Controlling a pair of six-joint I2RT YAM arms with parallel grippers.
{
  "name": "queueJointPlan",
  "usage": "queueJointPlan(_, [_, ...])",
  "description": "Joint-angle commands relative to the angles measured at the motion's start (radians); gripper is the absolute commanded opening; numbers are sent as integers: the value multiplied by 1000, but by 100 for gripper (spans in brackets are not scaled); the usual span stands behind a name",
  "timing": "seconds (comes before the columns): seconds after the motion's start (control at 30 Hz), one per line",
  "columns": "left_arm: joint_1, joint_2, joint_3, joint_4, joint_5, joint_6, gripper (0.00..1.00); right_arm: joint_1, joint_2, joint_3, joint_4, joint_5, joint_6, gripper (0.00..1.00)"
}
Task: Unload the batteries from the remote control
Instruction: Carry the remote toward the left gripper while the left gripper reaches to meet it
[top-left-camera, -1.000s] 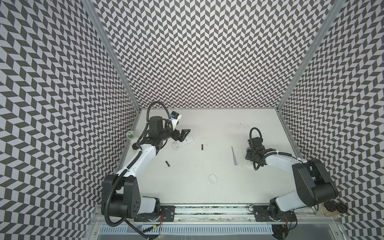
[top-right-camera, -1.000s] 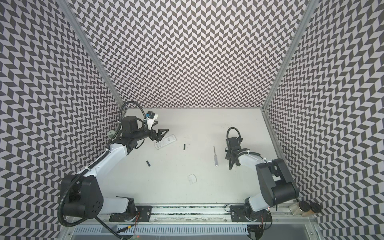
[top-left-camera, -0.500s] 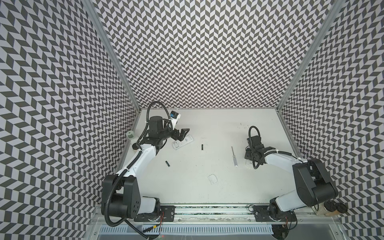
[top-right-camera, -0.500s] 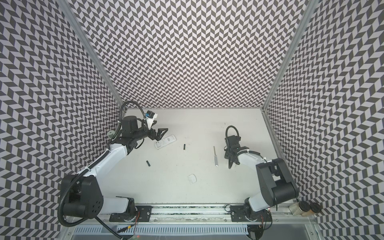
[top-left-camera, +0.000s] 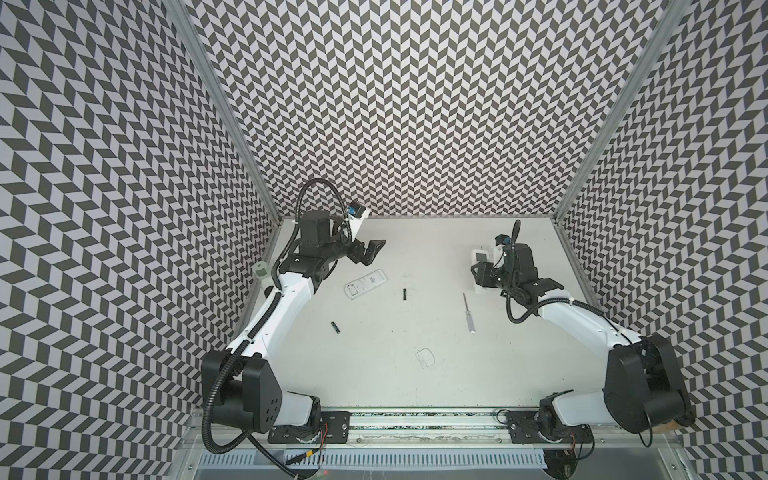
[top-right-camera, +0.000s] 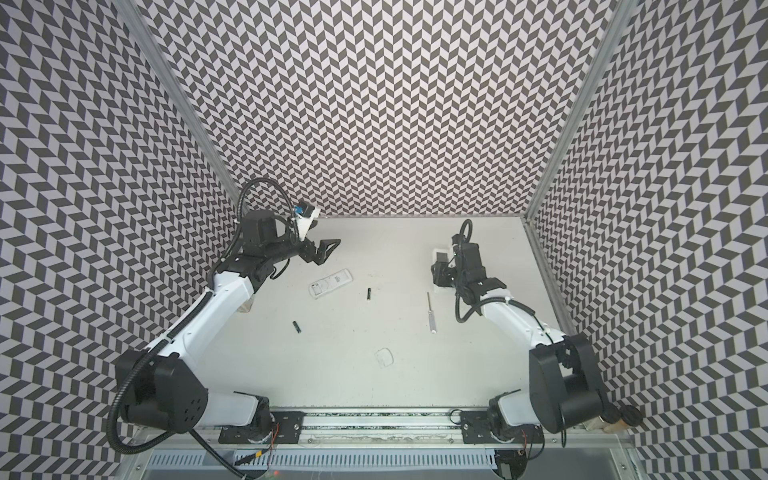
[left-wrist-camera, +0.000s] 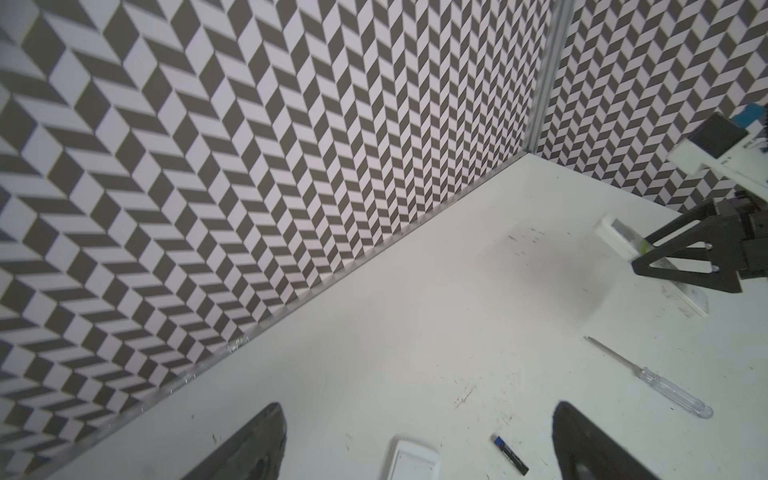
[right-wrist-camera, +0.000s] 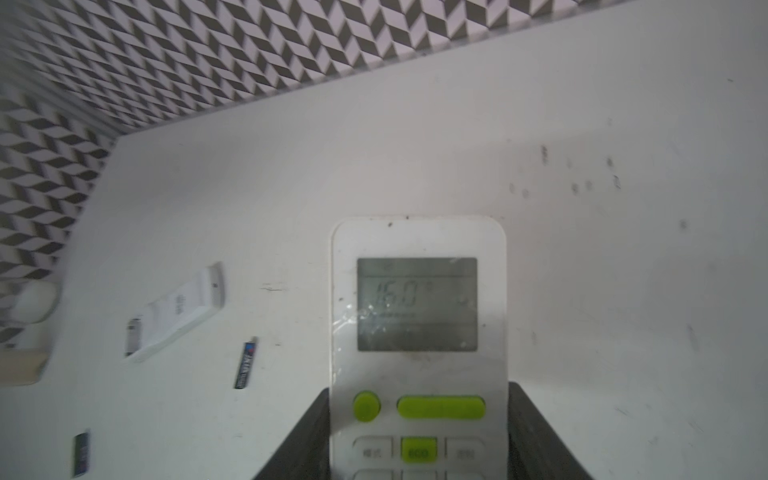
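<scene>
The white remote control's display end (right-wrist-camera: 417, 304) is free past the fingers of the robot's right gripper, so the left gripper should keep going toward it and close on that end (top-left-camera: 480, 255).
My right gripper (right-wrist-camera: 419, 436) is shut on a white remote control (right-wrist-camera: 417, 307), display and green buttons facing the wrist camera; in both top views it is lifted at the back right (top-left-camera: 478, 259) (top-right-camera: 439, 259). Two black batteries (top-left-camera: 404, 294) (top-left-camera: 335, 327) lie loose on the table (top-left-camera: 457, 382). A second, smaller white remote (top-left-camera: 365, 283) lies left of centre, with my left gripper (top-left-camera: 371, 253) open just behind and above it. In the left wrist view that remote's end (left-wrist-camera: 415, 463) and one battery (left-wrist-camera: 510, 454) show between the wide-apart fingers (left-wrist-camera: 266, 436).
A clear-handled screwdriver (top-left-camera: 468, 307) lies right of centre, just in front of the right gripper. A small clear cover (top-left-camera: 425, 357) rests nearer the front. A small white roll (top-left-camera: 261, 270) sits by the left wall. Patterned walls close three sides.
The right gripper has moved back and up with the remote control, which now shows beyond its fingers. The left arm has moved up.
</scene>
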Motion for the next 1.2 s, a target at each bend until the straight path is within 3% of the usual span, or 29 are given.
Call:
queueJointPlan(0.0, [-30,12,119,-131,-3,203,100,18,-31,24,206,-249,-86,33])
queueJointPlan(0.13, [-51,30,275,-262,6,430,100,43,-41,29,309,-395,-171,31])
queueJointPlan(0.43, [-49,100,629,-657,172,1080,100,66,-40,66,434,-652,-287,26])
queueJointPlan(0.67, [-76,127,753,-880,191,1590,96,124,-54,28,503,-796,-349,25])
queueJointPlan(0.8, [-84,133,752,-976,204,1880,91,150,-23,70,440,-828,-415,22])
queueJointPlan(0.97, [-112,142,706,-1044,198,2109,86,201,26,179,235,-884,-587,21])
queueJointPlan(1.17, [-173,134,578,-1078,97,2230,81,245,61,208,164,-911,-628,21])
